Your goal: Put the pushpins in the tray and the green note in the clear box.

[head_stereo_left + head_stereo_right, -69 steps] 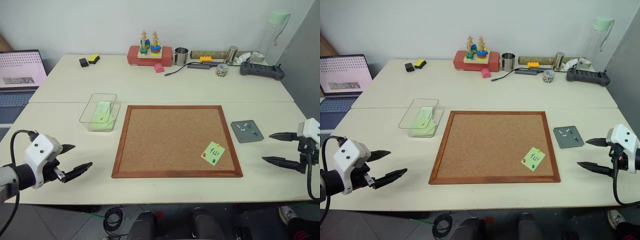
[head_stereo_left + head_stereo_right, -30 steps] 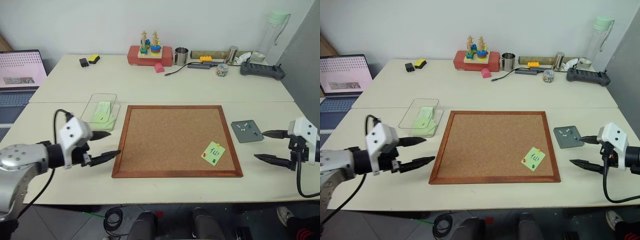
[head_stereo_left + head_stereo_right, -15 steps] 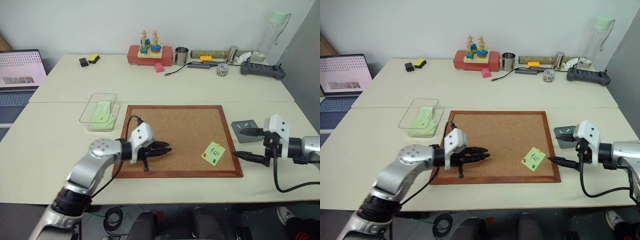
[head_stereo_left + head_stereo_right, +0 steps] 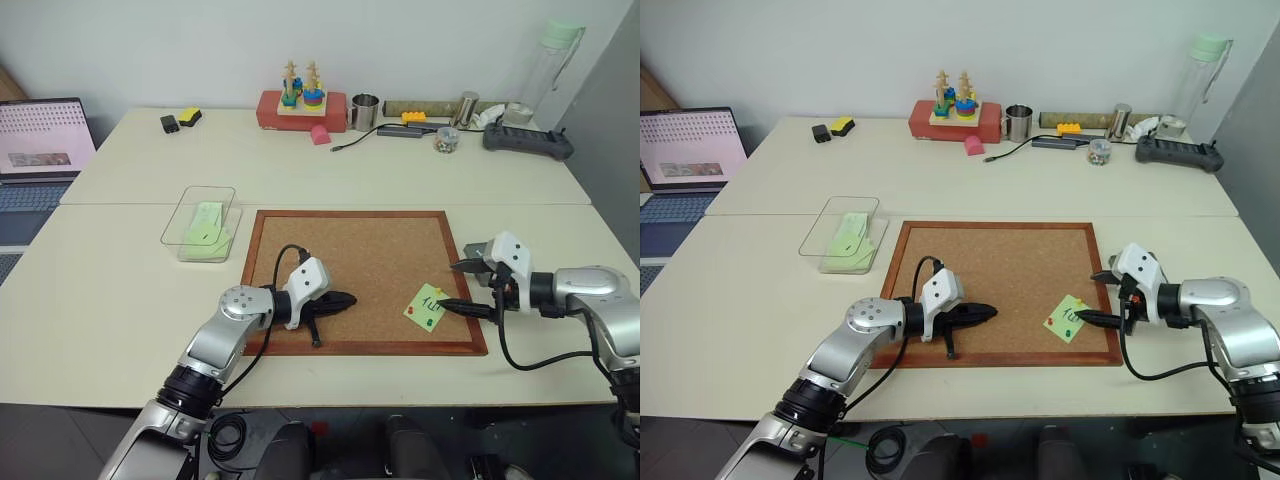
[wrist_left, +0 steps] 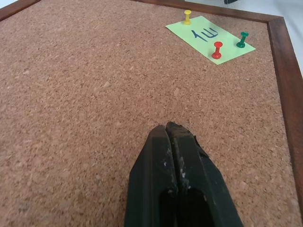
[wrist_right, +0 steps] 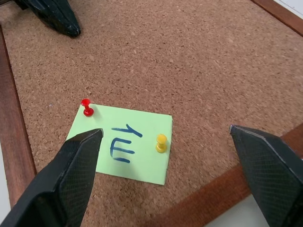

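The green note will bend up at one end but stay on the board when the robot pulls the yellow pushpin out, because the red pushpin still pins another corner.
The green note is pinned near the cork board's front right corner. The pushpins on it are a red one, a green one and a yellow one. My right gripper is open, one finger low over the note and the other off past its edge. The red pushpin stands just beyond one fingertip. My left gripper is shut on nothing, low over the board's middle and pointing toward the note. The grey tray is mostly hidden behind my right gripper. The clear box stands left of the board with green notes in it.
The wood-framed cork board fills the table's middle. A laptop sits at the far left. Along the back edge are a red toy block, a metal cup, a tall bottle and a black controller.
My left gripper has swung right from beside the clear box to over the board and shut. My right gripper, still open, has moved left from the table's right edge to the note.
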You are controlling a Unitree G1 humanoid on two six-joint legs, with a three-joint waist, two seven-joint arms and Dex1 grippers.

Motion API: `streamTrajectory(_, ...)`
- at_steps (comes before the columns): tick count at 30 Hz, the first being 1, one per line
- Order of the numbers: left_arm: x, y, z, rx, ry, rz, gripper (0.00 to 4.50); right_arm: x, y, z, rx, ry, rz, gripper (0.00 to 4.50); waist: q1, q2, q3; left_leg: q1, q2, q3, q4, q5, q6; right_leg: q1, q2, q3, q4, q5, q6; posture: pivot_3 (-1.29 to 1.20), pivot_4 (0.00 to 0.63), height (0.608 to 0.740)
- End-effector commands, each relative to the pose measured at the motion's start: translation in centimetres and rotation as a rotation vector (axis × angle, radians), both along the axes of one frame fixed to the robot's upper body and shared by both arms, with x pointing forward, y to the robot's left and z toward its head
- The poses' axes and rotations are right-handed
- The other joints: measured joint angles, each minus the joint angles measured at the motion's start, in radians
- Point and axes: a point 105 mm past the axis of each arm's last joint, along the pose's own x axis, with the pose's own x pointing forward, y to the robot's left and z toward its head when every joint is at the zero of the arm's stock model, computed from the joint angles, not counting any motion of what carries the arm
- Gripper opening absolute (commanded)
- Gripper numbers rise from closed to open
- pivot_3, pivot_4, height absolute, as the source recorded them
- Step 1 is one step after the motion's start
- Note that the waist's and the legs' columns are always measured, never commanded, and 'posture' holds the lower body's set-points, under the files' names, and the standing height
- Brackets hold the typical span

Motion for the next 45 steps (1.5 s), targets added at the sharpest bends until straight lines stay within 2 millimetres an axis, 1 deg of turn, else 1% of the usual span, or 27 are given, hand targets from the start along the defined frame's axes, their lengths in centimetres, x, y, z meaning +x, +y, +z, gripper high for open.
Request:
streamTrajectory(1,-0.3,-0.1,-0.5,0.011,0.010,-0.008,0.04,0.6,0.3,0.2,0.009,-0.024,0.015,4.50,0.000,0.000,0.000,0.000,0.000,0.000,0.000,0.000,0.000,0.000,0.000,0.000,0.000,0.000,0.000,0.00,0.150,0.740)
streamTrajectory(2,-0.3,-0.1,-0.5,0.011,0.010,-0.008,0.04,0.7,0.3,0.1,0.013,-0.024,0.012,4.50,0.000,0.000,0.000,0.000,0.000,0.000,0.000,0.000,0.000,0.000,0.000,0.000,0.000,0.000,0.000,0.00,0.150,0.740)
streamTrajectory(4,-0.3,-0.2,-0.5,0.010,0.012,-0.008,0.00,0.9,0.5,-0.1,0.028,-0.022,0.006,4.13,0.000,0.000,0.000,0.000,0.000,0.000,0.000,0.000,0.000,0.000,0.000,0.000,0.000,0.000,0.000,0.00,0.150,0.740)
streamTrajectory(5,-0.3,-0.2,-0.5,0.009,0.012,-0.008,0.00,1.0,0.5,-0.2,0.032,-0.022,0.003,4.03,0.000,0.000,0.000,0.000,0.000,0.000,0.000,0.000,0.000,0.000,0.000,0.000,0.000,0.000,0.000,0.00,0.150,0.740)
streamTrajectory(9,-0.4,-0.2,-0.5,0.012,0.013,-0.008,0.00,1.1,0.3,-0.5,0.035,-0.013,0.002,3.09,0.000,0.000,0.000,0.000,0.000,-0.001,0.000,0.000,0.000,0.000,0.000,0.000,0.000,0.000,0.000,0.00,0.150,0.740)
streamTrajectory(10,-0.4,-0.2,-0.5,0.012,0.013,-0.008,0.00,1.0,0.2,-0.6,0.035,-0.009,0.004,2.71,0.000,0.000,0.000,0.000,0.000,-0.001,0.000,0.000,0.000,0.000,0.000,0.000,0.000,0.000,0.000,0.00,0.150,0.740)
streamTrajectory(12,-0.5,-0.2,-0.5,0.014,0.012,-0.007,0.00,0.9,0.2,-0.7,0.033,-0.004,0.007,2.49,0.000,0.000,0.000,0.000,0.000,-0.001,0.000,0.000,0.000,0.000,0.000,0.000,0.000,0.000,0.000,0.00,0.150,0.740)
streamTrajectory(16,-0.5,-0.1,-0.6,0.017,0.012,-0.006,0.00,0.7,0.2,-0.9,0.031,0.005,0.015,1.48,0.000,0.000,0.000,0.000,0.000,-0.001,0.000,0.000,0.000,0.000,0.000,0.000,0.000,0.000,0.000,0.00,0.150,0.740)
streamTrajectory(17,-0.5,-0.1,-0.6,0.019,0.012,-0.007,0.00,0.6,0.2,-1.0,0.030,0.007,0.017,1.34,0.000,0.000,0.000,0.000,0.000,-0.001,0.000,0.000,0.000,0.000,0.000,0.000,0.000,0.000,0.000,0.00,0.150,0.740)
streamTrajectory(18,-0.6,-0.2,-0.7,0.024,0.008,-0.011,0.00,0.6,0.2,-1.0,0.029,0.010,0.020,1.08,0.000,0.000,0.000,0.000,0.000,-0.001,0.000,0.000,0.000,0.000,0.000,0.000,0.000,0.000,0.000,0.00,0.150,0.740)
streamTrajectory(21,-0.6,-0.2,-0.7,0.030,0.004,-0.016,0.00,0.4,0.3,-1.1,0.030,0.013,0.024,0.50,0.000,0.000,0.000,0.000,0.000,-0.001,0.000,0.000,0.000,0.000,0.000,0.000,0.000,0.000,0.000,0.00,0.150,0.740)
streamTrajectory(24,-0.7,-0.2,-0.8,0.034,0.004,-0.017,0.00,0.3,0.4,-1.1,0.031,0.013,0.035,0.02,0.000,0.001,0.000,0.000,0.000,-0.001,0.000,0.000,0.000,0.000,0.000,0.000,0.000,0.000,0.000,0.00,0.150,0.740)
streamTrajectory(29,-0.5,0.1,-1.0,0.045,0.005,-0.003,0.00,0.1,0.9,0.1,0.065,-0.011,0.055,0.02,0.000,0.001,0.000,0.001,0.000,-0.001,0.000,0.000,0.000,0.000,0.000,0.000,0.001,0.000,0.000,0.00,0.150,0.740)
streamTrajectory(35,-0.6,0.2,-1.5,0.058,0.015,0.001,0.00,-0.2,0.7,1.5,0.132,-0.012,0.027,0.02,0.000,0.001,-0.001,0.001,0.000,-0.001,0.000,0.000,0.000,0.000,0.000,0.000,0.001,0.000,0.000,0.00,0.150,0.740)
streamTrajectory(45,-0.9,0.1,-2.0,0.074,0.026,-0.014,0.00,-0.7,0.2,2.5,0.215,0.020,-0.039,0.02,-0.001,0.001,-0.001,0.002,0.000,-0.002,0.000,0.000,0.000,0.001,0.000,0.000,0.001,0.000,0.000,0.00,0.150,0.740)
